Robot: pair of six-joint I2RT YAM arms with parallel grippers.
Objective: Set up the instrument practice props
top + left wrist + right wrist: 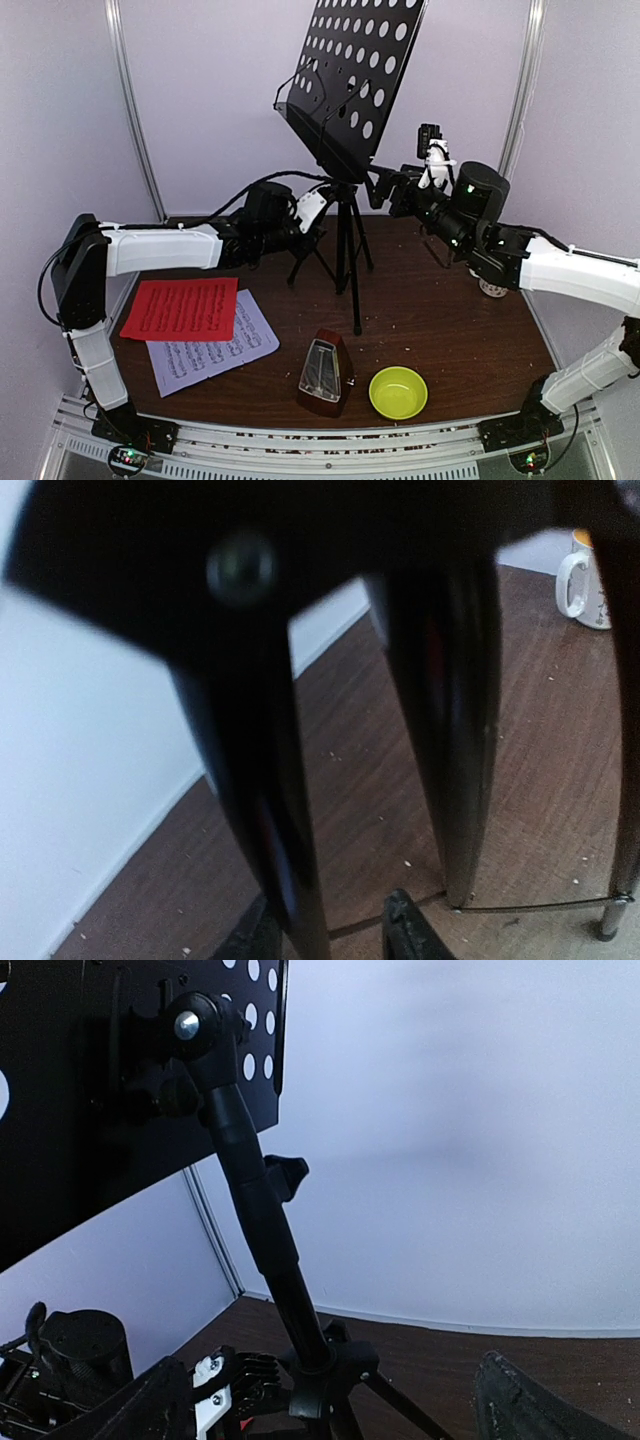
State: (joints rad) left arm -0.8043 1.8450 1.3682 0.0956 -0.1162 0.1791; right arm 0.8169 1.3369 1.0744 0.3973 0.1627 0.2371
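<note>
The music stand's desk point(352, 82) is facing crooked while my left gripper is at one tripod leg. Next, my right gripper should grab the front tripod leg point(355, 285) and help turn the stand square.
The black music stand point(345, 90) with its perforated desk stands on tripod legs point(347, 255) at the back middle of the table. My left gripper point(312, 214) is low at the tripod. In the left wrist view its jaws point(330, 925) are open astride one black leg point(262, 780). My right gripper point(385, 190) is open wide just right of the stand's pole point(262, 1215), not touching it. The red sheet point(181, 308) lies flat, overlapping the white sheet point(222, 352), at front left. The brown metronome point(322, 375) stands at front centre.
A yellow-green bowl point(398, 392) sits right of the metronome. A white mug point(585, 575) stands at the right, mostly hidden under my right arm in the top view point(492, 288). Walls close the back and sides.
</note>
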